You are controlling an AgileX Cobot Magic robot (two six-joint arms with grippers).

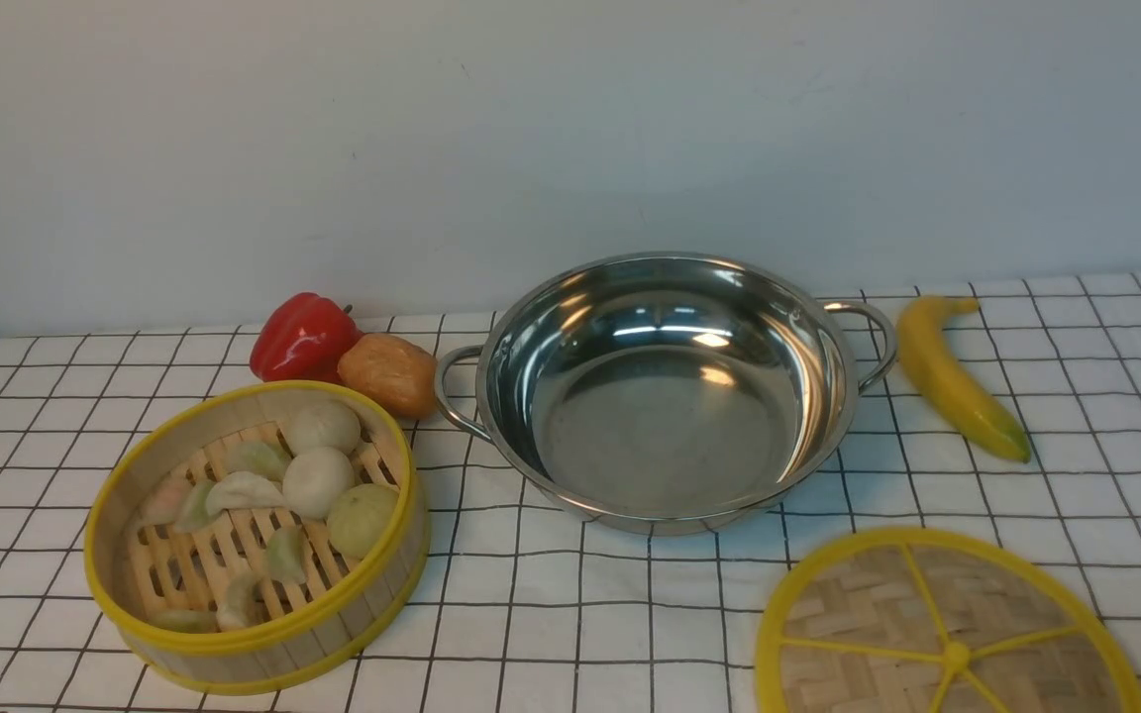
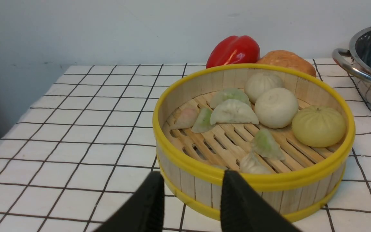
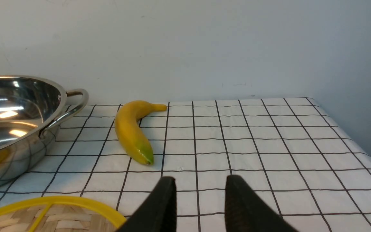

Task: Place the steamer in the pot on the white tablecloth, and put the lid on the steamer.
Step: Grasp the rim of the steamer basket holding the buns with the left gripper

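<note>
My gripper will carry the steamer, and the buns and dumplings (image 1: pixel 314 481) should stay inside as the steamer tilts, because they sit below the steamer's yellow rim (image 1: pixel 295 620).
The steamer (image 1: pixel 259 540), a bamboo basket with yellow rims holding pale buns and greenish dumplings, sits front left on the white tablecloth (image 1: pixel 570 614). The empty steel pot (image 1: pixel 665 391) stands at the centre back. The woven lid (image 1: pixel 947 629) lies flat at the front right, cut by the frame edge. Neither gripper shows in the front view. In the left wrist view my left gripper (image 2: pixel 192 177) is open and empty, just short of the steamer's (image 2: pixel 253 135) near wall. In the right wrist view my right gripper (image 3: pixel 200 182) is open and empty above the cloth, beside the lid (image 3: pixel 50 216).
A red pepper (image 1: pixel 303 337) and a brown bread roll (image 1: pixel 389 374) lie behind the steamer, left of the pot's handle. A banana (image 1: pixel 957 376) lies right of the pot. A pale wall rises close behind the table. The table's right edge (image 3: pixel 362 145) shows in the right wrist view.
</note>
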